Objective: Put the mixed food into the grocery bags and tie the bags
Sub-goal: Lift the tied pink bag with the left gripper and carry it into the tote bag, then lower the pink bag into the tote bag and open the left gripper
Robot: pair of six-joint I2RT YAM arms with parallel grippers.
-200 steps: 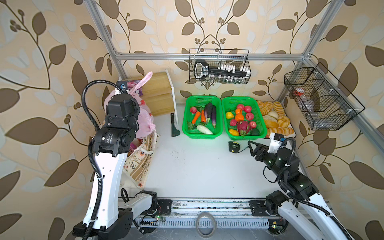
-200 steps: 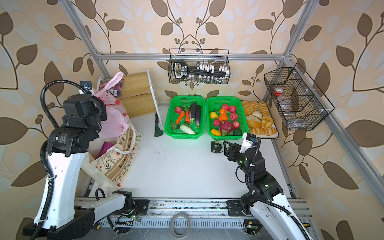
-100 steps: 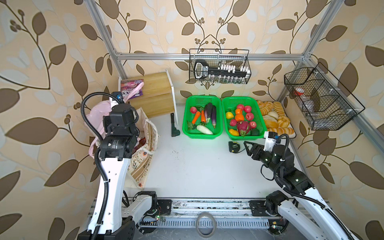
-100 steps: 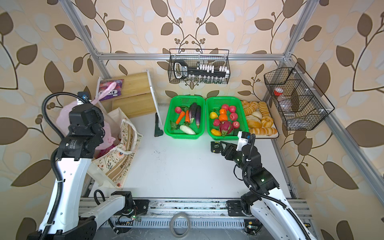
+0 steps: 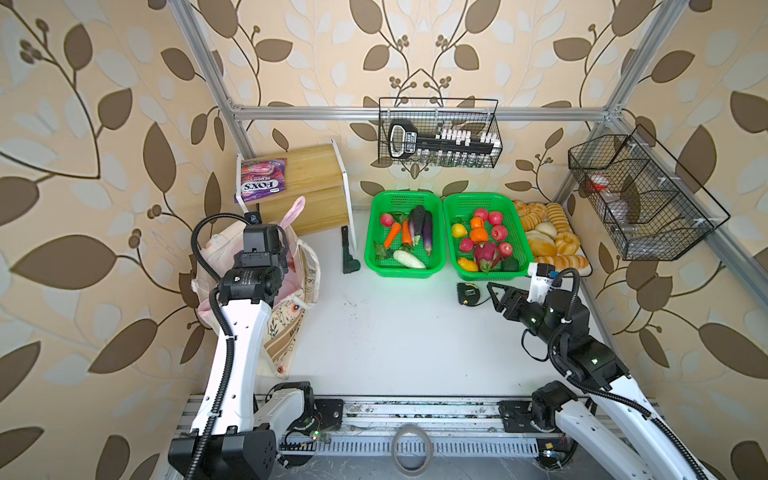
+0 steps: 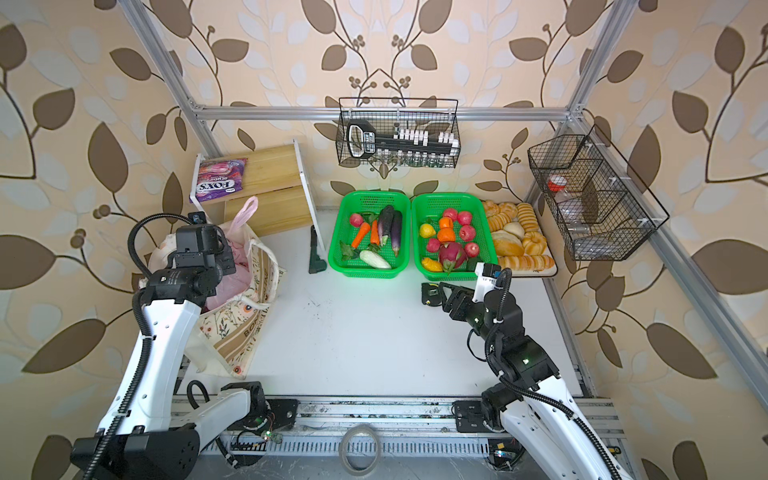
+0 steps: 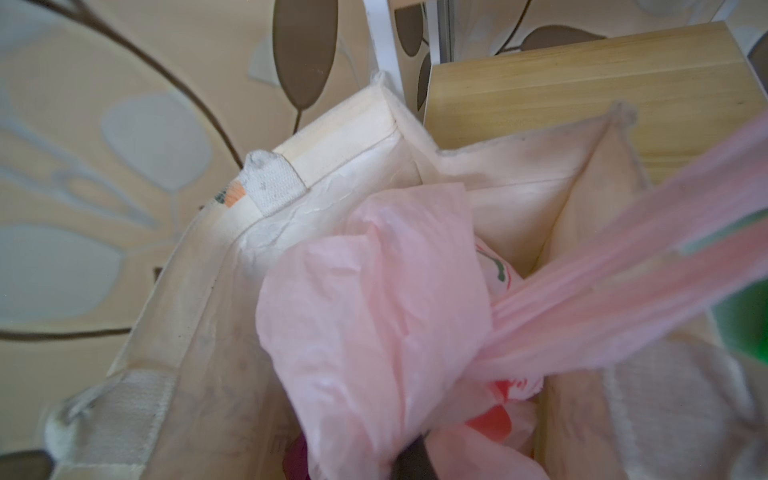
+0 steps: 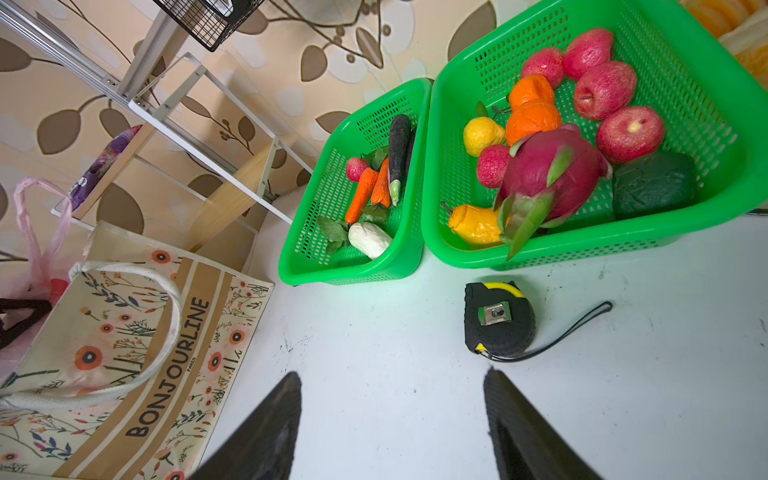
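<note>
The pink plastic bag's handle (image 5: pixel 294 210) stands up over the tote's rim, so the robot's left gripper should open and push the gathered pink plastic (image 7: pixel 376 304) further down before it leaves.
The cream floral tote (image 5: pixel 305 278) (image 6: pixel 232 332) (image 8: pixel 124 332) stands open at the left wall. The pink plastic bag (image 7: pixel 374 291) sits inside it, one handle (image 5: pixel 294 210) (image 6: pixel 246 212) sticking up above the rim. My left gripper (image 7: pixel 411 455) reaches down into the tote mouth, shut on gathered pink plastic. A red shape (image 7: pixel 490 422) and a dark purple one (image 7: pixel 296 457) show under the film; the rest of the mixed food is hidden. My right gripper (image 5: pixel 496 296) (image 6: pixel 444 293) (image 8: pixel 392 374) hangs open and empty over the table.
A purple-pink FOX'S packet (image 5: pixel 262 180) lies on the wooden shelf behind the tote. Two green baskets (image 5: pixel 370 259) (image 5: pixel 451 253) of produce and a bread tray (image 5: pixel 584 272) line the back. A tape measure (image 5: pixel 467 294) (image 8: pixel 498 320) lies just ahead of my right gripper. A black tool (image 5: pixel 349 253) rests by the shelf.
My left arm has come almost straight down, lowering the pink bag into the tote. My right gripper has edged left toward the tape measure.
</note>
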